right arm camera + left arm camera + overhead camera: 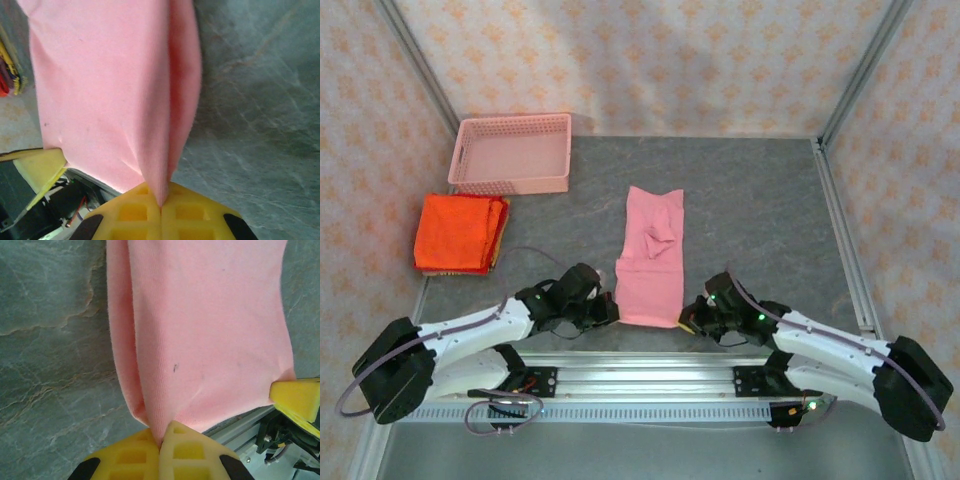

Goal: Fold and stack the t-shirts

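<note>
The pink t-shirt's bottom edge (649, 324) is straight between both grippers, so my right gripper keeps carrying that edge to the t-shirt's far end (656, 196) and lets go of it there.
A light pink t-shirt (651, 258) lies as a long narrow strip down the middle of the table. My left gripper (611, 308) is shut on its near left corner; the yellow pads (145, 455) pinch the pink t-shirt (200, 330). Across from it, my right gripper (689, 316) is shut on the near right corner, where the pink t-shirt (110, 85) runs into the yellow pads (180, 212). Folded orange-red t-shirts (460, 233) sit in a pile at the left of the table.
A pink plastic mesh basket (513, 152) stands at the back left, behind the orange pile. A metal rail (650, 360) runs along the table's near edge below both grippers. Bare grey tabletop (770, 220) lies to the right of the pink shirt.
</note>
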`<action>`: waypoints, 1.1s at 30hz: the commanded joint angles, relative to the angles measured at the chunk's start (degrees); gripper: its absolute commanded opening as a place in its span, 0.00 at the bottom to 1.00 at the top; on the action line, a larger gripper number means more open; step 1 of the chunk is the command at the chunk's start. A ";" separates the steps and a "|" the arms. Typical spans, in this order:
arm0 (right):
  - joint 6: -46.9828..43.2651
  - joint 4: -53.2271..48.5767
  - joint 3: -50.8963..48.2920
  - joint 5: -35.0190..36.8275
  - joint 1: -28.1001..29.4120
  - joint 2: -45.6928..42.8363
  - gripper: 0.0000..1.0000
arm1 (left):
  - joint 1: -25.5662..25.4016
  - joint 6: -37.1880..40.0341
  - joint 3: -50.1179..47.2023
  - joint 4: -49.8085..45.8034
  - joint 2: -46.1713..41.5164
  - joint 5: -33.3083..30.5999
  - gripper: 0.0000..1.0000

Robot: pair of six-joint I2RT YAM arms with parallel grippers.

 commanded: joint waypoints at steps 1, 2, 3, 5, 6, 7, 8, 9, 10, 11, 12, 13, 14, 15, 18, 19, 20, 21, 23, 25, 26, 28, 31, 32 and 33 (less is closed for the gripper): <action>-3.72 -3.25 6.05 3.47 0.02 0.73 0.00 | 0.78 4.32 6.86 -6.68 1.21 -2.45 0.00; -4.60 -3.02 7.16 3.20 -0.11 1.66 0.00 | 1.38 6.04 8.78 -8.08 2.52 -2.61 0.00; -5.39 -3.02 8.31 2.98 -0.47 2.46 0.00 | 1.99 7.93 10.92 -10.19 3.54 -3.59 0.00; -7.07 -3.30 10.55 2.58 -1.38 3.46 0.00 | 3.14 10.41 13.86 -12.51 4.74 -4.56 0.00; -7.93 -3.49 11.57 2.62 -1.97 3.72 0.00 | 3.80 11.14 14.79 -12.51 5.00 -4.57 0.00; -9.19 -3.46 12.79 2.67 -2.91 4.03 0.00 | 4.32 11.58 15.49 -12.18 5.26 -4.52 0.00; -10.52 -3.03 13.78 2.73 -4.05 4.53 0.00 | 4.90 12.29 16.18 -11.73 5.49 -4.81 0.00; -11.31 -1.79 14.45 2.45 -5.30 5.27 0.00 | 5.58 13.19 17.05 -11.37 6.00 -5.33 0.00; -11.80 0.09 14.90 1.54 -6.60 6.19 0.00 | 6.23 14.06 17.93 -11.39 6.77 -5.70 0.00; -12.16 2.37 15.62 0.13 -8.14 7.84 0.00 | 7.32 15.19 19.49 -11.92 7.88 -5.72 0.00; -13.16 3.81 17.06 -1.62 -9.86 10.06 0.00 | 8.32 16.51 21.15 -12.34 9.09 -5.73 0.00; -14.41 3.76 18.84 -2.55 -10.82 11.61 0.00 | 9.08 17.57 22.78 -12.84 10.05 -5.76 0.00; -15.81 3.20 20.61 -2.78 -11.59 13.19 0.00 | 9.88 18.67 24.45 -13.10 11.02 -5.76 0.00; -17.75 2.48 22.91 -3.13 -12.46 14.55 0.00 | 10.44 19.62 26.03 -12.93 11.91 -5.68 0.00; -21.21 0.86 27.39 -4.59 -15.22 18.22 0.00 | 11.97 22.10 29.99 -13.11 14.53 -5.95 0.00; -21.81 0.85 28.05 -4.76 -15.84 18.75 0.00 | 12.35 22.74 30.99 -13.15 15.37 -6.25 0.00; -22.73 0.73 29.18 -5.48 -16.95 19.72 0.00 | 13.02 23.27 32.30 -13.28 16.38 -6.52 0.00; -23.49 0.48 30.11 -6.31 -17.92 20.57 0.00 | 13.58 23.73 33.48 -13.28 17.44 -6.47 0.00; -24.93 0.03 32.10 -7.46 -19.45 22.45 0.00 | 14.48 24.37 35.56 -12.94 19.11 -6.67 0.00; -26.31 -0.37 34.45 -8.61 -20.81 24.35 0.00 | 15.26 24.84 37.66 -12.71 20.93 -6.63 0.00; -27.12 -0.52 35.97 -9.22 -21.56 25.43 0.00 | 15.55 25.15 39.05 -12.92 21.96 -6.60 0.00; -28.34 -0.85 38.43 -9.81 -22.78 27.19 0.00 | 16.03 25.86 41.77 -13.19 23.43 -6.63 0.00; -29.65 -0.78 41.41 -10.79 -24.58 29.86 0.00 | 17.10 26.84 45.72 -14.05 25.69 -6.63 0.00; -30.02 -0.71 42.39 -11.12 -25.14 30.78 0.00 | 17.36 27.29 47.02 -14.31 26.66 -6.48 0.00; -30.40 -0.78 43.23 -11.28 -25.60 31.72 0.00 | 17.68 27.49 48.36 -14.73 27.83 -6.23 0.00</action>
